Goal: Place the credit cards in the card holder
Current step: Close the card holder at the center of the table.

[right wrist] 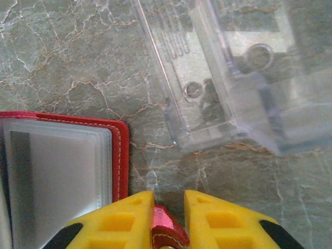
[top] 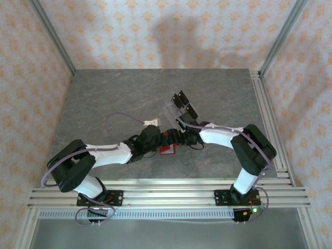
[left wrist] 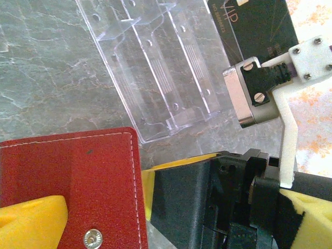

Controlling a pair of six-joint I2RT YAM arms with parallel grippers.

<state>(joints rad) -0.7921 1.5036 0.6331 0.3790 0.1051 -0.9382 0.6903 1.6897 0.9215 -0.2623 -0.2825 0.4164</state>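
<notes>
The red snap tab (right wrist: 168, 226) rests loosely between the right gripper's fingers, so the robot should squeeze it with them to keep the wallet steady while the left gripper spreads the cover (left wrist: 85, 176).
The card holder (right wrist: 120, 155) is a red wallet lying open on the marble table, with greyish clear pockets (right wrist: 57, 176) facing up. A pale grey rectangle shows inside the pockets; I cannot tell whether it is one of the credit cards. My right gripper (right wrist: 169, 199) stands at the wallet's right edge, its yellow jaws slightly apart. The red snap tab (right wrist: 168, 231) lies loose between them, against the left finger. In the left wrist view the wallet's red cover (left wrist: 72, 181) with its snap stud (left wrist: 93, 238) rests by my left gripper (left wrist: 176, 207), which is wide open around the right gripper's black body (left wrist: 192, 202).
A clear plastic tray (left wrist: 155, 67) lies just beyond the wallet, with a black card printed "VIP" (left wrist: 254, 26) at its far end. From above, both arms meet over the wallet (top: 167, 150) at mid-table, and the tray (top: 181, 106) sits behind them. Walls enclose the table.
</notes>
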